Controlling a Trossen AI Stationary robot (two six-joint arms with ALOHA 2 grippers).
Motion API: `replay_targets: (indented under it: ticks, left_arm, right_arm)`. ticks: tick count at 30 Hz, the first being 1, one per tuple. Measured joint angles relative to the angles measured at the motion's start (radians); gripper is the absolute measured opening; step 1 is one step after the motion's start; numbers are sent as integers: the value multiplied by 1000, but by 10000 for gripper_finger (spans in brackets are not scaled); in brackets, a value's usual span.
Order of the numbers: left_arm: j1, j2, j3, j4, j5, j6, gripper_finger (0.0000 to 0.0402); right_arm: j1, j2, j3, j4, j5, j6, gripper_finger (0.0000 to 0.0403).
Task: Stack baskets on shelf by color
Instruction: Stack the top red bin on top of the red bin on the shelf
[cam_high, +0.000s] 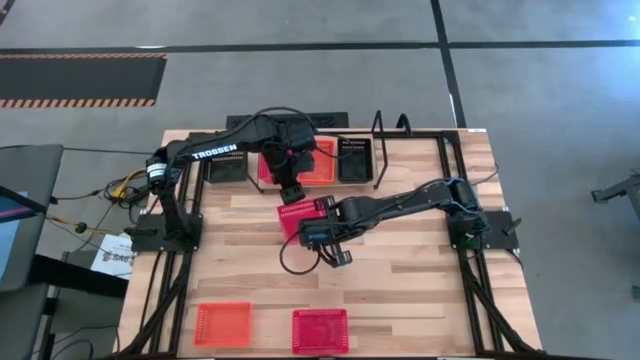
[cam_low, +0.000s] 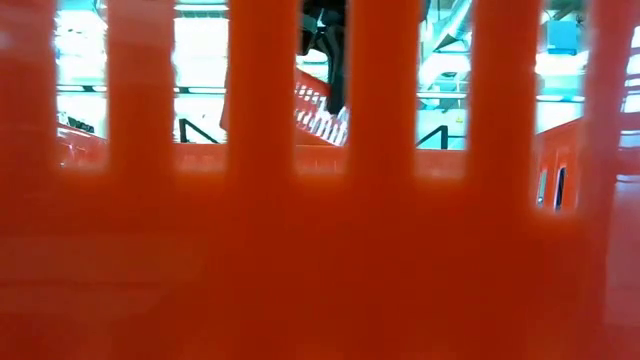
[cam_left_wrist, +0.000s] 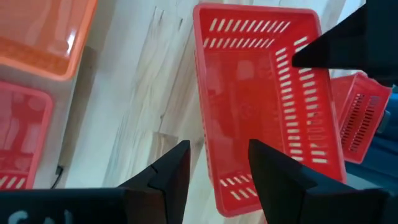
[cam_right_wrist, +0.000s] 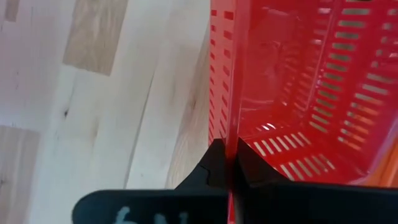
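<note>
The held red basket gets narrower from rim to bottom. It will fit down inside the shelf's red basket when I lower it.
A red basket is held tilted over the table's middle, just in front of the shelf. My right gripper is shut on its wall. My left gripper is open and points down over the same basket. Its two fingers stand either side of the basket's other long wall, apart from it as far as I can see. On the shelf sit a black basket, a red one, an orange one and another black one. My right gripper pinches the red basket's long wall at its rim, one finger inside the basket and one outside. The fingers come slanting down from the table's right. The basket sits tilted in the hold; whether its low edge rests on the table is hidden.
An orange basket and a red basket lie near the table's front edge. An orange basket wall right at the low camera blocks nearly all of that view. Bare wood lies between the held basket and the front baskets.
</note>
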Motion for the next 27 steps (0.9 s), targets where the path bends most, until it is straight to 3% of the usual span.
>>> replay_targets:
  ticks: [16,22,25,27]
  left_arm:
    - [0,0,-1,-26,-29,-69,149]
    - [0,0,-1,-27,10,-79,147]
    - [-5,0,-1,-33,1,-41,121]
    - [-14,0,-1,-32,-18,-1,79]
  right_arm:
    - [-5,0,138,-9,84,-65,4]
    - [-4,-1,163,-24,91,-76,5]
    - [1,-1,163,-31,90,-76,5]
    - [5,-1,163,-32,90,-76,5]
